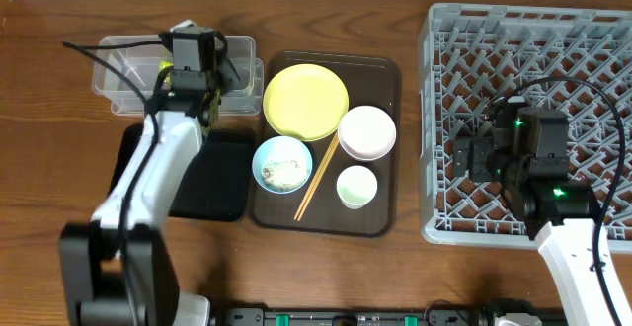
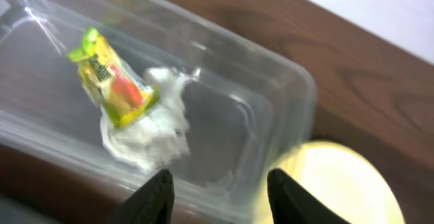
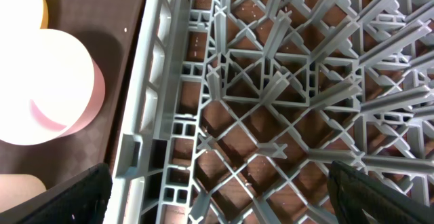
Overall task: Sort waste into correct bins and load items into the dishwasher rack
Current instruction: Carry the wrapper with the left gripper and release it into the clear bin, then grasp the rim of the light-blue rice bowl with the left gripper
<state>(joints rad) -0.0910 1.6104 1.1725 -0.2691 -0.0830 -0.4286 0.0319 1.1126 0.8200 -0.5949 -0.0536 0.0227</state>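
Note:
The light blue bowl's rim (image 1: pixel 282 164) is clear above the rice, so the robot's left gripper should keep going with its fingers open to the rim (image 1: pixel 310 160) beside the chopsticks and close there.
The yellow-green snack wrapper (image 2: pixel 112 81) and the white tissue (image 2: pixel 152 132) lie inside the clear tub (image 1: pixel 117 69). My left gripper (image 1: pixel 219 77) hovers over the tub's right end, open and empty; it also shows in the left wrist view (image 2: pixel 220 187). The yellow plate (image 1: pixel 306 101), white bowl (image 1: pixel 367 131), light blue bowl (image 1: pixel 282 163) with rice in it, small white cup (image 1: pixel 356 187) and chopsticks (image 1: pixel 316 178) sit on the brown tray. My right gripper (image 1: pixel 464 158) is wide open and empty over the left edge of the grey rack (image 1: pixel 533 59), as the right wrist view (image 3: pixel 224 197) shows.
The black tray (image 1: pixel 212 183) lies in front of the clear tub, partly under my left arm. The dark brown serving tray (image 1: pixel 385 79) sits between the bins and the rack. The rack's wall (image 3: pixel 146 115) stands next to the white bowl (image 3: pixel 41 88).

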